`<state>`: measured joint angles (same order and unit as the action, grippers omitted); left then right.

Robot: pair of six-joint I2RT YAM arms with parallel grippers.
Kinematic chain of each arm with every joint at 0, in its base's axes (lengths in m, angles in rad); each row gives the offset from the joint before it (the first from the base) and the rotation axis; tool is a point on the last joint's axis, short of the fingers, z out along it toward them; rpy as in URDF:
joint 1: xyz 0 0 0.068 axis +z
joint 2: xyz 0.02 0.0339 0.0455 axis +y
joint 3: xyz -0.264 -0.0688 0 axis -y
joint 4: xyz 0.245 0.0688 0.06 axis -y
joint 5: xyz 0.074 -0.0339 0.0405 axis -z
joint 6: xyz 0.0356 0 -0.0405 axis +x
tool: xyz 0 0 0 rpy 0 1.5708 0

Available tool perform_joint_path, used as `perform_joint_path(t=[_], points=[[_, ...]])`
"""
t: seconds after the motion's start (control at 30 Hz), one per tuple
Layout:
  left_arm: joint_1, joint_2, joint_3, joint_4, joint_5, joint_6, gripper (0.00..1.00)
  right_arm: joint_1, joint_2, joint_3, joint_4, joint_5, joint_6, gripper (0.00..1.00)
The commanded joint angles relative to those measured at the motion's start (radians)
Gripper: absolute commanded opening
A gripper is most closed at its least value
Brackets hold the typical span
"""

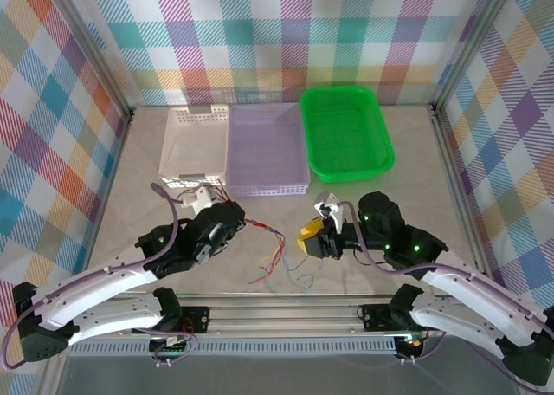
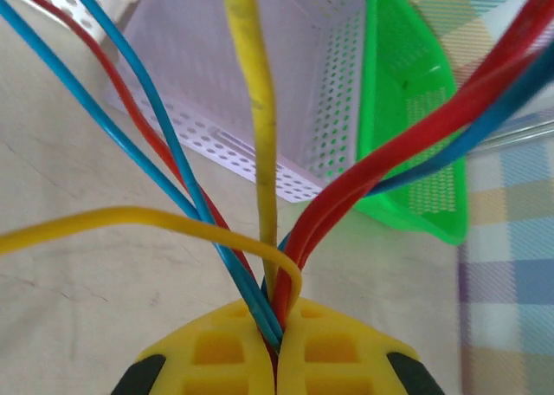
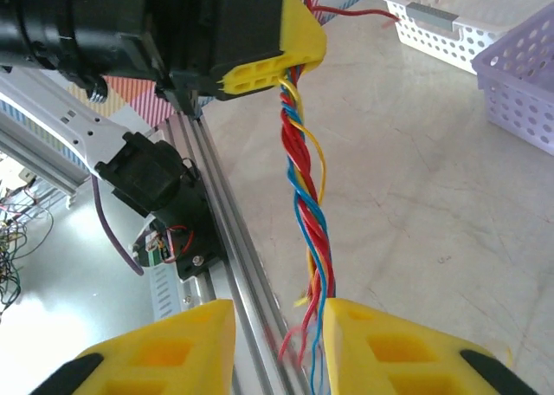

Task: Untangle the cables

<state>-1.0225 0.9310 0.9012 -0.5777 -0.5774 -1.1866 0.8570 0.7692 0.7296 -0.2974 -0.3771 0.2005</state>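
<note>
I should close my right gripper on the twisted piece of cable closer to my left gripper (image 3: 300, 165), because my right gripper's open fingers are at the cables' frayed ends (image 3: 305, 341), below the twist.
The cables (image 3: 305, 180) are thin red, blue and yellow wires twisted into one strand. My left gripper (image 2: 277, 343) is shut on the cables (image 2: 260, 239), which fan out from its yellow fingers (image 2: 216, 352). In the right wrist view the strand runs from the left gripper (image 3: 290, 70) down toward my right gripper's (image 3: 277, 343) open fingers, and its frayed ends, below the twist, are between those fingers (image 3: 372, 343), close to the right finger. From above, the left gripper (image 1: 242, 219) and right gripper (image 1: 308, 239) face each other, and loose cable ends (image 1: 275, 255) trail on the table between them.
A white basket (image 1: 195, 118), a lilac basket (image 1: 267, 187) and a green basket (image 1: 346, 165) stand in a row at the back. An aluminium rail (image 1: 277, 308) runs along the near edge, well in front of the right gripper (image 3: 234, 239). Plaid walls close in the sides.
</note>
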Motion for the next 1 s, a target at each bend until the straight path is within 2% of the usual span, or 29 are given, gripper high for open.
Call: perform_joint_path(t=[0.0, 0.1, 0.2, 0.3, 0.43, 0.63, 0.83, 0.97], points=[[0.037, 0.051, 0.102, -0.019, -0.041, 0.144, 0.00, -0.001, -0.028, 0.040, -0.054, 0.020, -0.019, 0.43], [0.069, 0.101, 0.140, 0.047, 0.028, 0.249, 0.00, -0.001, -0.021, 0.047, -0.042, 0.020, -0.016, 0.47], [0.079, 0.156, 0.190, 0.082, 0.108, 0.342, 0.00, 0.000, 0.029, 0.070, -0.038, 0.012, -0.022, 0.48], [0.079, 0.205, 0.256, 0.039, 0.168, 0.410, 0.00, -0.001, 0.080, 0.105, -0.050, 0.041, -0.038, 0.43], [0.081, 0.213, 0.291, -0.021, 0.183, 0.475, 0.00, -0.001, 0.124, 0.143, -0.069, 0.080, -0.064, 0.34], [0.081, 0.246, 0.346, -0.084, 0.213, 0.517, 0.00, -0.001, 0.206, 0.172, -0.069, 0.090, -0.079, 0.32], [0.081, 0.275, 0.368, -0.094, 0.235, 0.530, 0.00, -0.001, 0.250, 0.158, 0.006, 0.008, -0.031, 0.31], [0.081, 0.288, 0.371, -0.090, 0.250, 0.534, 0.00, -0.001, 0.276, 0.151, 0.035, -0.015, -0.012, 0.22]])
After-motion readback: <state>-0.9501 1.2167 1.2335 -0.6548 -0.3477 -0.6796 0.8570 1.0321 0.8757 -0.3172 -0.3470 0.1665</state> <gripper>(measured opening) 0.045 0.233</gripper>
